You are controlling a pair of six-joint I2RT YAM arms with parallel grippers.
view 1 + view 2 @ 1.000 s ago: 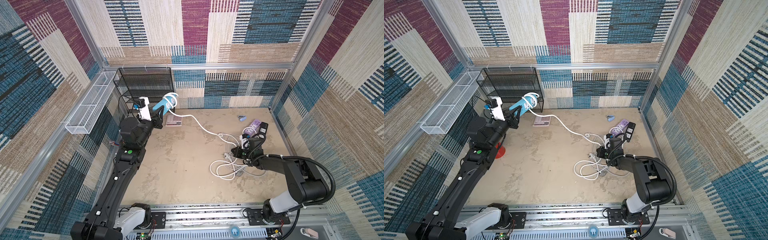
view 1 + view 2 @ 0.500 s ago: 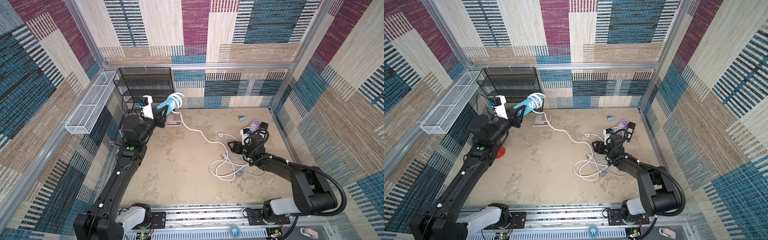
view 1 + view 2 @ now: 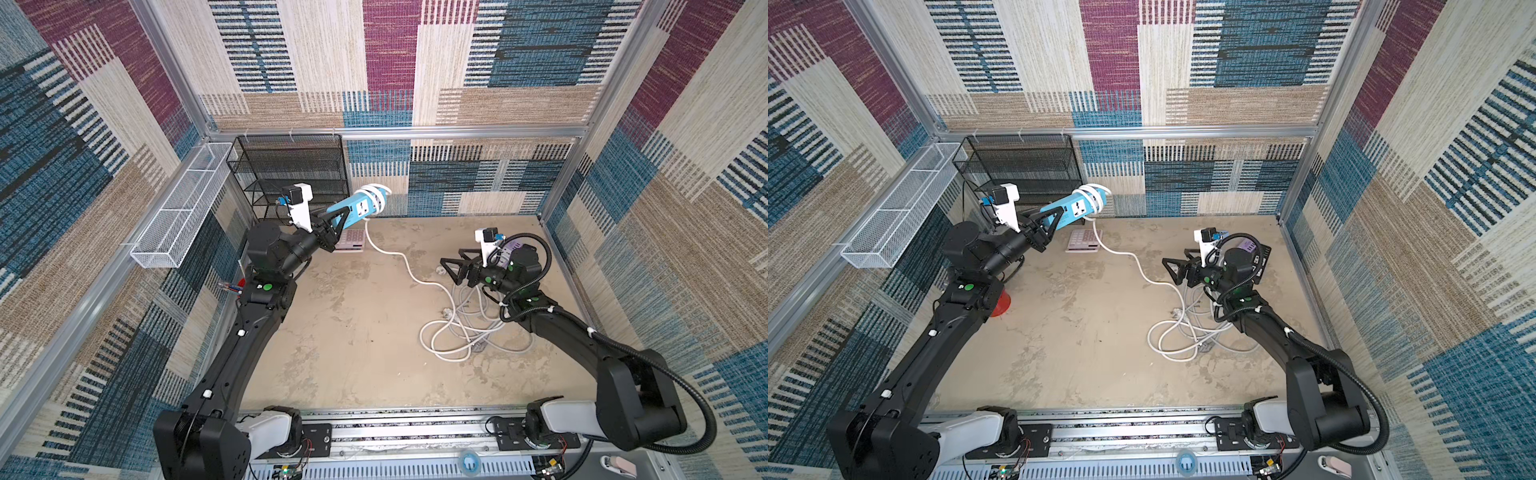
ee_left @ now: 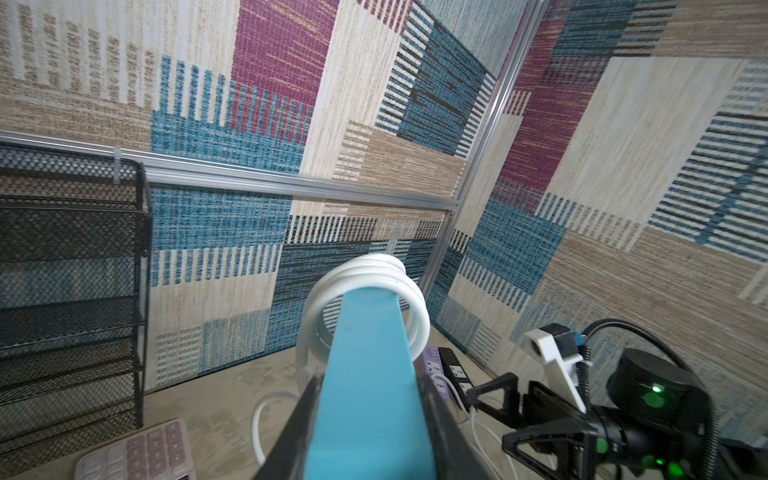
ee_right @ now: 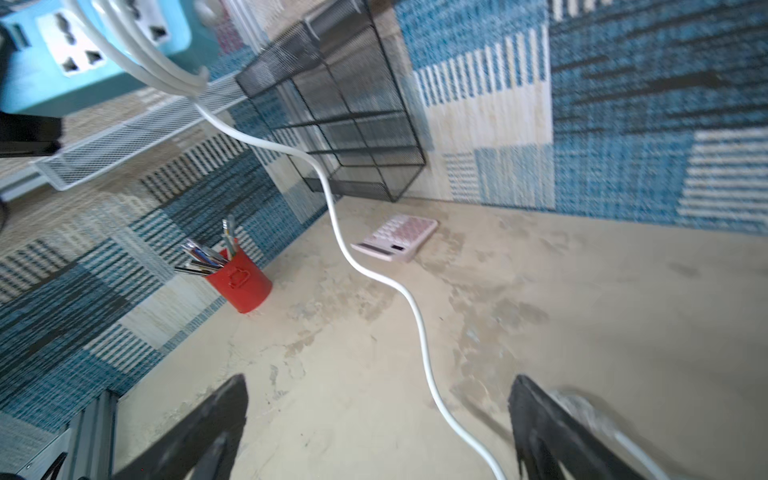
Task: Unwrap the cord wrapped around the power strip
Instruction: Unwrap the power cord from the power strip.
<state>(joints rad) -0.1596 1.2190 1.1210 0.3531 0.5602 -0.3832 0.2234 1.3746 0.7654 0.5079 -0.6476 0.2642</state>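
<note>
The white cord hangs free (image 3: 368, 232) below the raised blue power strip, so the robot's right gripper should keep moving up to the cord until its fingers close by the cord's turns (image 3: 374, 195).
The blue power strip (image 3: 355, 208) (image 3: 1073, 210) is held up in the air at the back left, my left gripper (image 3: 338, 218) (image 4: 369, 378) shut on its near end. A few turns of white cord (image 3: 376, 195) (image 4: 374, 270) circle its far end. From there the cord (image 3: 399, 259) (image 5: 374, 274) drops to the floor and runs right into a loose pile (image 3: 461, 328) (image 3: 1183, 328). My right gripper (image 3: 451, 257) (image 5: 379, 380) hovers open well above the floor by that pile, pointing left. The cord passes under it, nearer one finger, touching neither.
A black mesh shelf (image 3: 291, 174) and a white wire basket (image 3: 178, 208) stand at the back left. A pink calculator (image 3: 351, 240) lies under the raised strip. A red pen cup (image 3: 1000, 302) sits by the left arm. Purple and black power strips (image 3: 1250, 245) lie behind the right arm.
My right gripper has opened, let go of the cord, and risen off the pile to point left. The left arm has swung the strip slightly right and higher.
</note>
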